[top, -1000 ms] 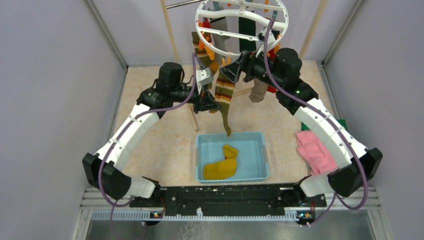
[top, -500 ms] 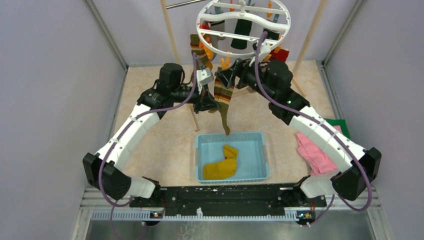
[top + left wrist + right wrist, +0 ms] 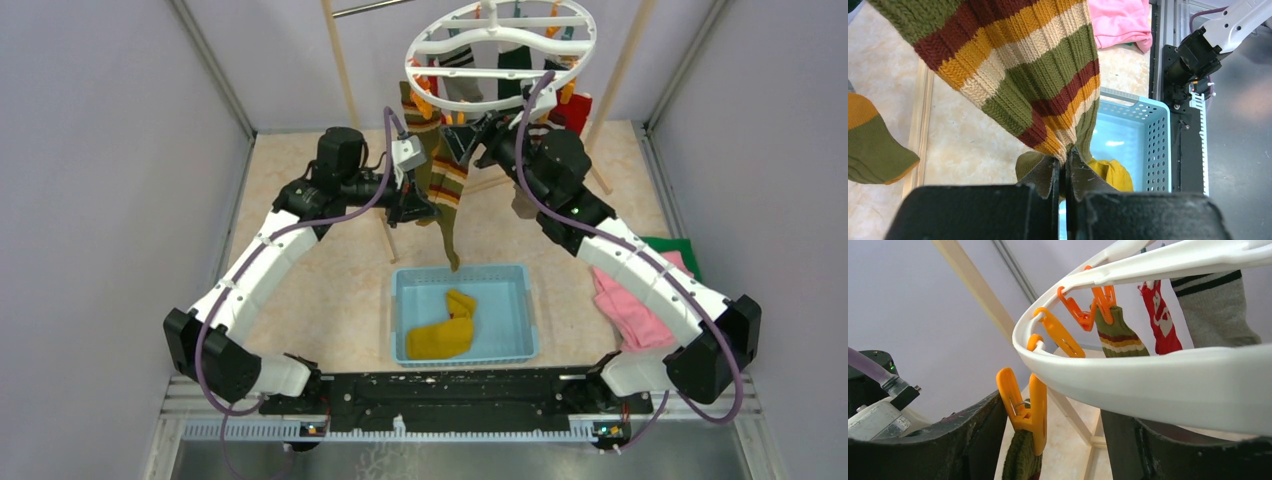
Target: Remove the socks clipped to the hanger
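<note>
The striped sock's orange clip (image 3: pixel 1027 419) is off the middle between the right gripper's fingers, so the robot should move back and squeeze the clip's handles (image 3: pixel 1009 390) from both sides.
The white ring hanger (image 3: pixel 500 45) hangs at the top with several socks on orange clips. An olive, red and mustard striped sock (image 3: pixel 447 190) hangs from it over the blue basket (image 3: pixel 516 276). My left gripper (image 3: pixel 418 208) is shut on this striped sock (image 3: pixel 1028 75), low on its leg. My right gripper (image 3: pixel 470 138) is open just under the ring, its jaws on either side of the orange clip (image 3: pixel 1025 407) that holds the striped sock's top (image 3: pixel 1020 460). The ring (image 3: pixel 1158 380) crosses close above the right finger. A mustard sock (image 3: pixel 445 330) lies in the basket.
A second striped sock (image 3: pixel 1118 335), a red sock (image 3: pixel 1160 320) and a grey sock (image 3: pixel 1213 310) hang on the ring's far side. Wooden rack posts (image 3: pixel 338 60) stand behind. Pink cloth (image 3: pixel 630 300) and green cloth (image 3: pixel 680 250) lie at the right.
My right arm has moved only slightly, turning its open gripper a little under the ring by the orange clip. The hanger has swung and tilted. My left gripper has kept its hold.
</note>
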You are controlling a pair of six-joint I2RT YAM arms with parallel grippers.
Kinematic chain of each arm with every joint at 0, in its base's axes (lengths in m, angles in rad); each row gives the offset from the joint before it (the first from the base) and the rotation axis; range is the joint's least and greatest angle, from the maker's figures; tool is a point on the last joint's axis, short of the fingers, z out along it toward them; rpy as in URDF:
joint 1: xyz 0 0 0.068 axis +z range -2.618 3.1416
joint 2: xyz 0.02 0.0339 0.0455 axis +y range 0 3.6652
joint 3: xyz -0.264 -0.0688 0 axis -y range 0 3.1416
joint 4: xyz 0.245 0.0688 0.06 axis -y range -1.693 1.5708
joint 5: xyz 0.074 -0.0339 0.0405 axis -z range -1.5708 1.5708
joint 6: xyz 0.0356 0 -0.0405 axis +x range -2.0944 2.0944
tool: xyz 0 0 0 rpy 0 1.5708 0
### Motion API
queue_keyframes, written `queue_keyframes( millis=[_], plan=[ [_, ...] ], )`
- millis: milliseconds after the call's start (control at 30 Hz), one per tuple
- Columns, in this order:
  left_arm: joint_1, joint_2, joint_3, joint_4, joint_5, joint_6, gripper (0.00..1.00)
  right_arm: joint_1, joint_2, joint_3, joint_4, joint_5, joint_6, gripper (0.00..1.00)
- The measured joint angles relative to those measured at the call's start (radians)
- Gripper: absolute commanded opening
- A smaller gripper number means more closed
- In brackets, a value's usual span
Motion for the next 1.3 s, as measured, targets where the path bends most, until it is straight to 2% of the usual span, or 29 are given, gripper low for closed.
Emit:
queue_keyframes(
  millis=[200,467,633,733,833,867,900,1000,1100,1167,1300],
  plan=[
    [-0.003,0.0,-0.001,0.004,-0.008,0.0,0.0,0.008,0.018,0.001,0.03,0.001,0.001,0.57],
    [-0.007,0.0,-0.008,0.005,-0.012,0.001,0.0,0.013,0.056,0.008,0.06,0.012,0.015,0.29],
    [-0.009,-0.005,-0.042,0.022,-0.04,0.007,0.0,0.021,0.056,0.016,0.088,0.0,0.021,0.19],
    [-0.009,-0.01,-0.069,0.026,-0.059,0.019,0.0,0.023,0.056,0.017,0.08,-0.009,0.026,0.07],
    [-0.01,-0.011,-0.085,0.026,-0.071,0.031,0.0,0.024,0.056,0.017,0.083,-0.016,0.033,0.06],
    [-0.01,-0.011,-0.087,0.026,-0.072,0.032,0.0,0.024,0.056,0.017,0.083,-0.018,0.035,0.09],
    [-0.01,-0.011,-0.087,0.027,-0.074,0.034,0.0,0.024,0.056,0.017,0.084,-0.019,0.037,0.17],
    [-0.01,-0.012,-0.087,0.033,-0.075,0.035,0.0,0.024,0.056,0.017,0.086,-0.019,0.042,0.55],
    [-0.01,-0.012,-0.087,0.034,-0.081,0.035,0.0,0.024,0.055,0.018,0.087,-0.006,0.045,0.79],
    [-0.01,-0.012,-0.087,0.032,-0.085,0.034,0.0,0.024,0.053,0.018,0.082,0.015,0.039,0.87],
    [-0.011,-0.016,-0.089,0.033,-0.091,0.034,0.0,0.023,0.009,-0.003,0.062,0.062,0.026,0.88]
  ],
)
